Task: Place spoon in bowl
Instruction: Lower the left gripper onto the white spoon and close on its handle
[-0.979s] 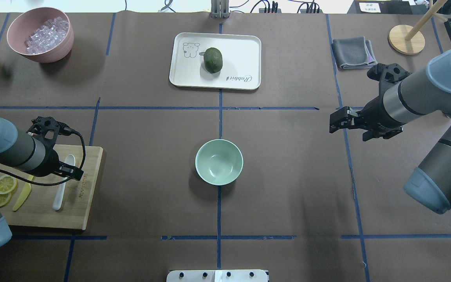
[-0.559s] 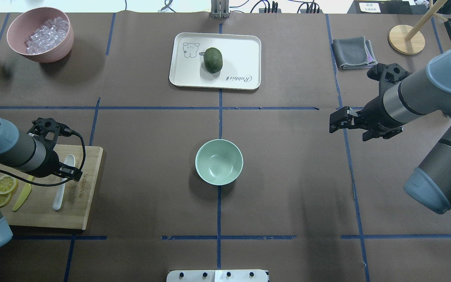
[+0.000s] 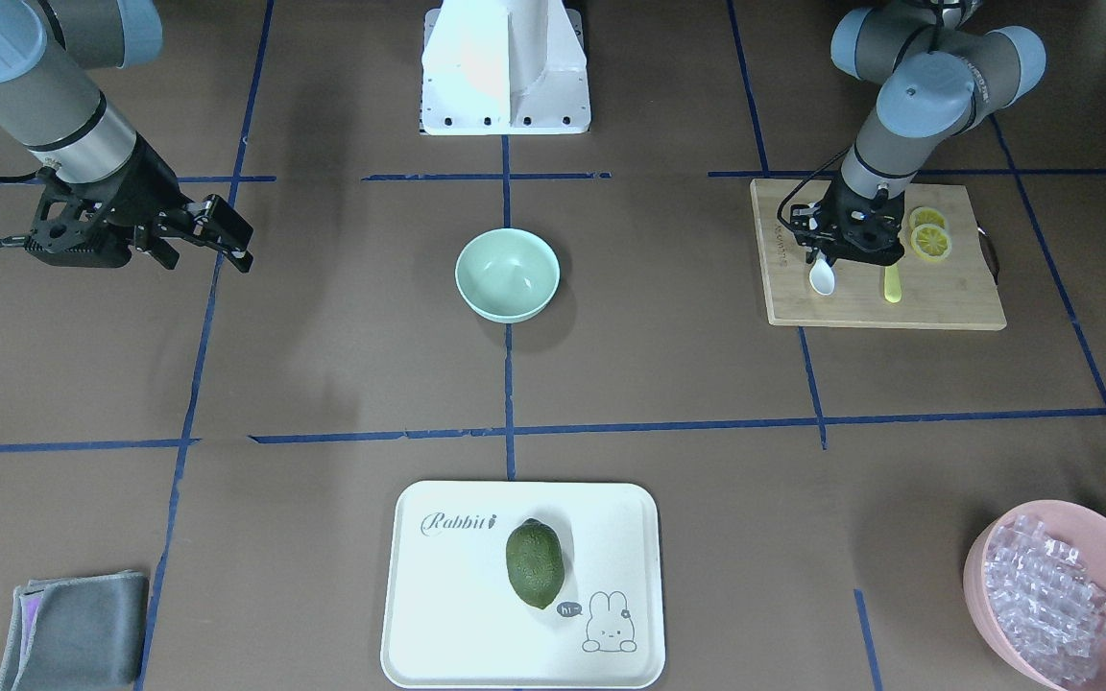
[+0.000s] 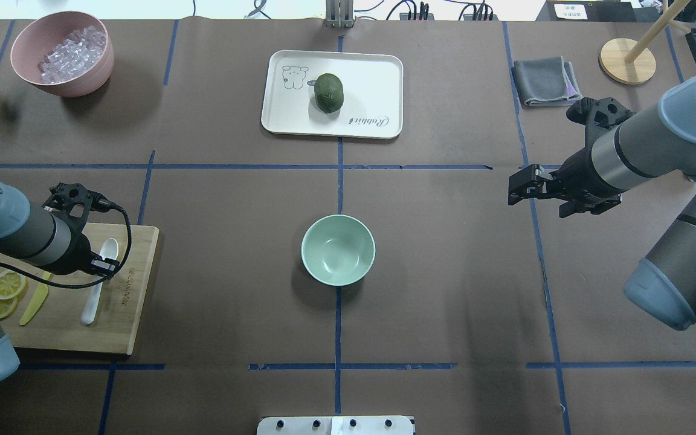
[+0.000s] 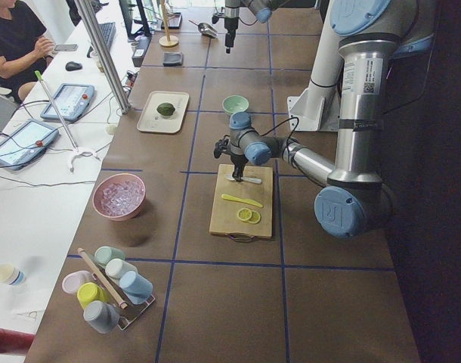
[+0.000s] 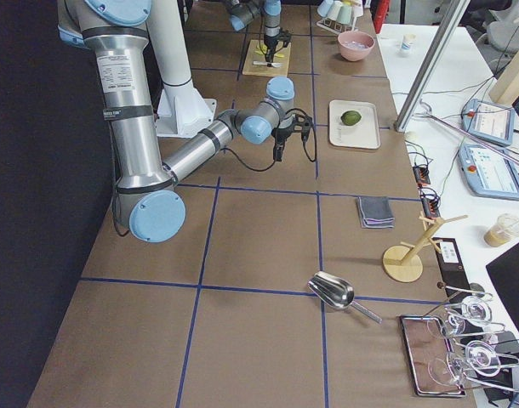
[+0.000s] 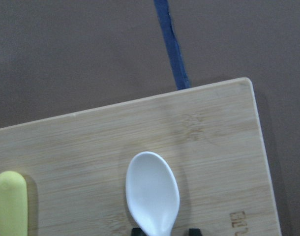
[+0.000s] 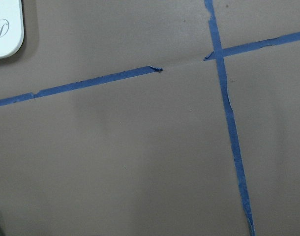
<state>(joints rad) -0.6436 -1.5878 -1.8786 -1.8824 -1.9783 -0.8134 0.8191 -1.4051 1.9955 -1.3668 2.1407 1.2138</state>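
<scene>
The white spoon will lean on the bowl's rim with its handle sticking out when I put it in place, because the mint-green bowl is small and narrow.
The white spoon lies on the wooden cutting board at the table's left, scoop pointing away from me. It also shows in the front view and in the left wrist view. My left gripper is low over the spoon, closing, with a fingertip on each side of the neck just behind the scoop. The pale mint-green bowl stands empty at the table's middle, also in the front view. My right gripper hangs open and empty above the table, far right of the bowl.
A yellow knife and lemon slices lie on the board beside the spoon. A pink bowl of clear cubes stands far left. A white tray holds a green fruit. A grey cloth and a wooden stand are far right.
My left gripper has come down and slightly back onto the spoon's neck. The spoon, the bowl and the right arm have not moved.
</scene>
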